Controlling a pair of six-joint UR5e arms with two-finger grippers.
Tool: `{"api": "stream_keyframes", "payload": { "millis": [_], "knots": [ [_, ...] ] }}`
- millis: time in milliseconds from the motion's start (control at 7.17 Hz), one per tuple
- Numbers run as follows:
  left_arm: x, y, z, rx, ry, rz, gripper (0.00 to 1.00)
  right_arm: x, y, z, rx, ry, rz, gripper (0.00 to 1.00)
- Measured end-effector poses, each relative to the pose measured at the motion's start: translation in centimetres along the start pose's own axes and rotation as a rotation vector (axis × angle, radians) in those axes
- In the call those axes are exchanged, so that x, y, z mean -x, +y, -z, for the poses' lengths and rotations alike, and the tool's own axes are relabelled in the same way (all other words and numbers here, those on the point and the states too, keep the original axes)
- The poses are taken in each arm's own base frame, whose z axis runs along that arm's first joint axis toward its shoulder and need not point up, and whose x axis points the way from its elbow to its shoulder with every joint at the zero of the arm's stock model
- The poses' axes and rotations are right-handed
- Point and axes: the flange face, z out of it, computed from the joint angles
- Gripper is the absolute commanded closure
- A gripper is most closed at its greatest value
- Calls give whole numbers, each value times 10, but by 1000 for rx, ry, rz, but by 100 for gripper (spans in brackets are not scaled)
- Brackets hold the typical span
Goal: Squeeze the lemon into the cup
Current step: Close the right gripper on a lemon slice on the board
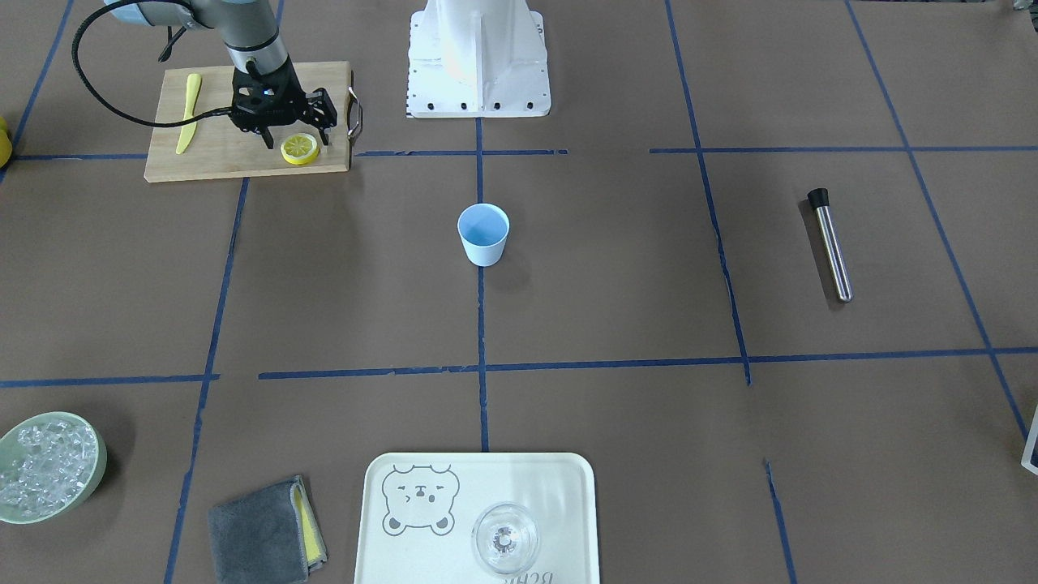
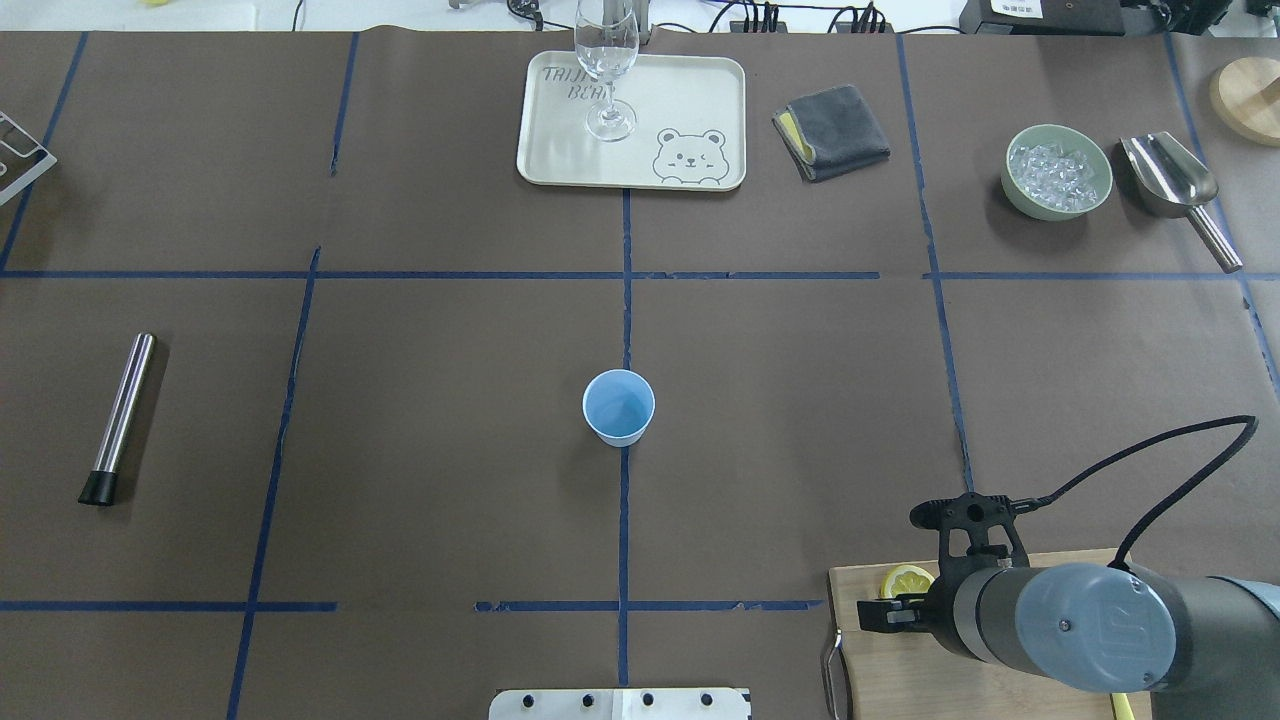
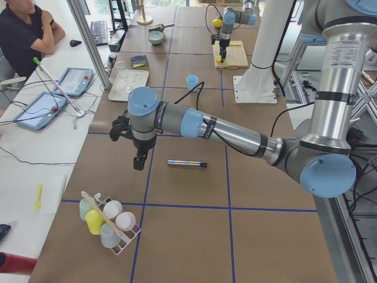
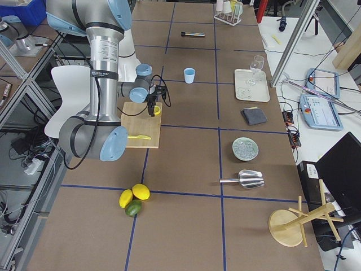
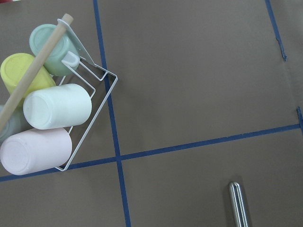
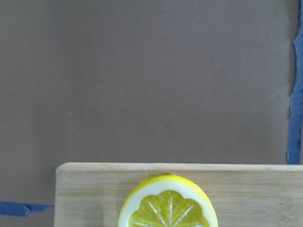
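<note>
I should expect another slice to stay behind on the board when I lift, because a dull yellow edge (image 6: 158, 175) shows under the lemon slice (image 1: 299, 148).
A lemon slice (image 1: 300, 148) lies flat on the near corner of a wooden cutting board (image 1: 235, 158). It also shows in the right wrist view (image 6: 168, 208) and the overhead view (image 2: 906, 580). My right gripper (image 1: 298, 139) is open, low over the board, with one finger on each side of the slice. The light blue cup (image 1: 483, 234) stands upright and empty at the table's middle (image 2: 619, 406), a short way from the board. My left gripper (image 3: 139, 160) hangs over the table's other end near a rack of cups (image 5: 47, 109). It is open.
A yellow plastic knife (image 1: 189, 112) lies on the board. A steel tube (image 1: 831, 243) lies on the robot's left side. A bowl of ice (image 1: 49, 466), a grey cloth (image 1: 263, 531) and a tray (image 1: 389, 560) with a clear glass (image 1: 504, 538) sit at the near edge.
</note>
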Motion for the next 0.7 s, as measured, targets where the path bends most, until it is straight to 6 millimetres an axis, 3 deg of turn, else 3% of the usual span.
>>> {"api": "stream_keyframes", "payload": {
  "millis": [279, 697],
  "knots": [
    [1, 0, -1, -7, 0, -7, 0, 2, 0, -2, 2, -2, 1, 10],
    [1, 0, -1, -7, 0, -8, 0, 4, -1, 1, 3, -9, 0, 29]
  ]
}}
